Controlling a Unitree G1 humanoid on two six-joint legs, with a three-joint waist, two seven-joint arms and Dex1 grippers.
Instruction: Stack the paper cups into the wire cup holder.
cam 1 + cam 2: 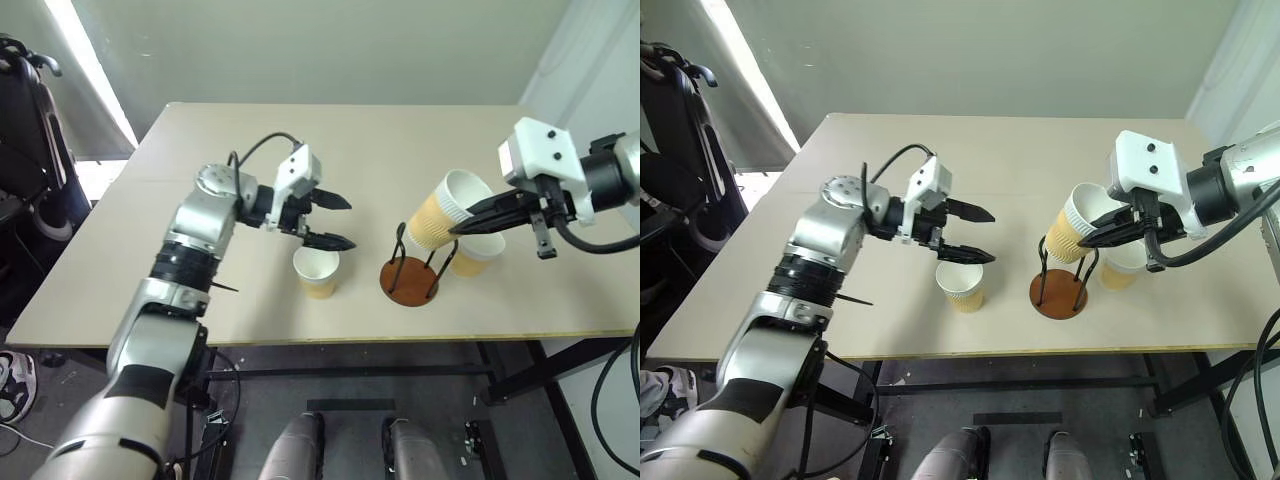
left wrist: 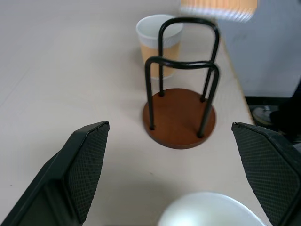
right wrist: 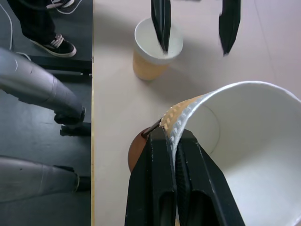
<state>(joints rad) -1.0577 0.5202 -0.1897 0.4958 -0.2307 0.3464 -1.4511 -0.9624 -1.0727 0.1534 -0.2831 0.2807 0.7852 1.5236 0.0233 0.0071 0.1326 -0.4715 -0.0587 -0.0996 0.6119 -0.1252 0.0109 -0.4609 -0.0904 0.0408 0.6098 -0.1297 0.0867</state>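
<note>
My right gripper is holding the cup with the cup's base (image 1: 426, 238) pointing down over the empty holder. It should go on lowering the cup until the cup sits inside the wire loops (image 1: 417, 268), and then let go.
My right gripper (image 1: 457, 229) is shut on the rim of a paper cup (image 1: 443, 210), which hangs tilted just above the wire cup holder (image 1: 410, 280). In the right wrist view its fingers (image 3: 162, 155) pinch the held cup's wall (image 3: 244, 150). The holder, a brown disc with black wire loops, stands empty near the table's front edge. A second cup (image 1: 478, 252) stands upright just right of the holder. A third cup (image 1: 316, 272) stands left of it. My left gripper (image 1: 350, 223) is open, hovering just above that third cup and pointing toward the holder (image 2: 181, 117).
The tan table (image 1: 300, 130) has its front edge close to the holder and the cups. Open tabletop lies behind them and to the left. A dark chair (image 1: 30, 130) stands off the table's left side. A person's shoes (image 3: 51, 42) are on the floor by the table.
</note>
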